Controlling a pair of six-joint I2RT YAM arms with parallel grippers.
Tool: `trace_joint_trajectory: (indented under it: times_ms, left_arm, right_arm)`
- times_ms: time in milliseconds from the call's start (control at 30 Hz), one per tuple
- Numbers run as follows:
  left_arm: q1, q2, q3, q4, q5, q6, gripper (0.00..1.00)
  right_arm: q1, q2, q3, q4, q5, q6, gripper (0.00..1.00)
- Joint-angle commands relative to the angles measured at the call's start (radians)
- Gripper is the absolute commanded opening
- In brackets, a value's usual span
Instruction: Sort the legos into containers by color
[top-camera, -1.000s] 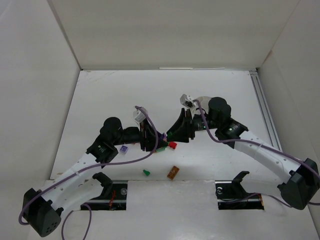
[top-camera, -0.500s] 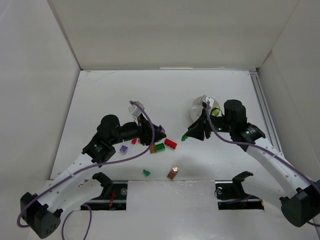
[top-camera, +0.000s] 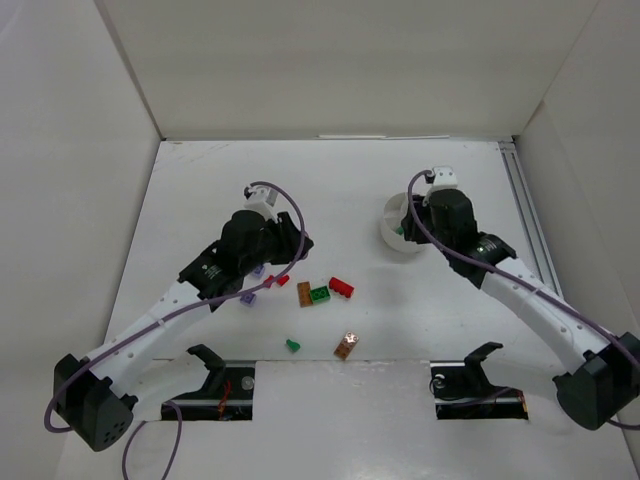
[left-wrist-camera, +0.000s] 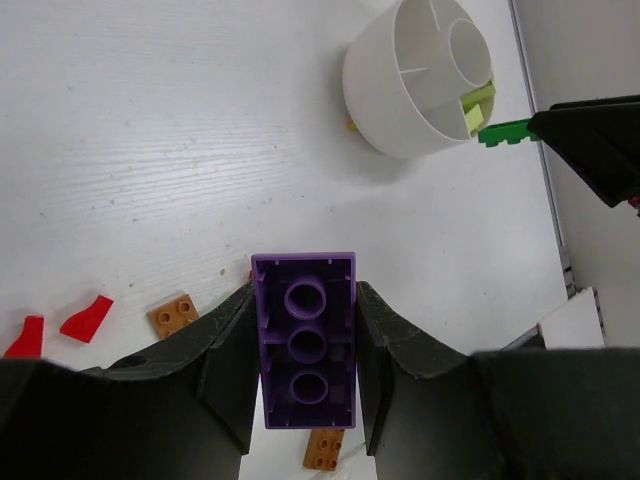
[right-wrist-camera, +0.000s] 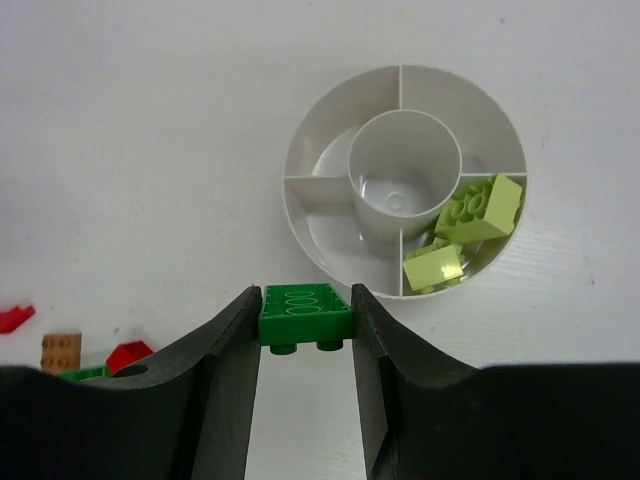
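The container section (right-wrist-camera: 350, 242) beside the yellow-green legos is empty and just ahead of the green lego. My right gripper goes on over the container's rim (right-wrist-camera: 328, 274) before it lets go there.
My left gripper (left-wrist-camera: 304, 300) is shut on a purple lego (left-wrist-camera: 304, 345), held lengthwise with its hollow underside facing the camera, above the table left of centre (top-camera: 285, 245). My right gripper (right-wrist-camera: 305, 300) is shut on a green lego (right-wrist-camera: 305, 315), just off the near rim of the round white dish (right-wrist-camera: 300, 150) that holds the containers. In the top view that gripper (top-camera: 408, 228) hangs over the dish (top-camera: 392, 212). One wedge compartment holds pale yellow-green legos (right-wrist-camera: 470, 212). The other compartments I can see look bare.
Loose legos lie between the arms: an orange one (top-camera: 304, 294), a green one (top-camera: 320, 294), a red one (top-camera: 341, 288), small red pieces (top-camera: 280, 281), a purple one (top-camera: 248, 298), a small green one (top-camera: 293, 346) and a brown one (top-camera: 346, 344). White walls enclose the table.
The left arm has drawn back to the left and down with the purple lego. The right arm has swung right, from the brick pile to the dish, carrying the green lego.
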Motion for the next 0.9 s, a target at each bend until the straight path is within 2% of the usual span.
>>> trace_joint_trajectory:
  times_ms: [0, 333, 500, 867]
  left_arm:
    - [0.001, -0.005, 0.029, 0.001, -0.081, -0.031, 0.0]
    - [0.001, 0.017, 0.029, 0.003, -0.072, -0.022, 0.0]
    - [0.001, 0.017, 0.01, 0.012, -0.05, -0.022, 0.0]
    - [0.001, 0.008, 0.01, 0.032, -0.041, 0.02, 0.0]
  right_arm:
    - [0.045, 0.056, 0.04, 0.065, 0.303, 0.152, 0.03]
    - [0.074, 0.2, 0.06, 0.147, 0.438, 0.264, 0.03]
    - [0.074, 0.251, 0.071, 0.156, 0.439, 0.275, 0.08]
    - [0.103, 0.282, 0.089, 0.09, 0.439, 0.33, 0.44]
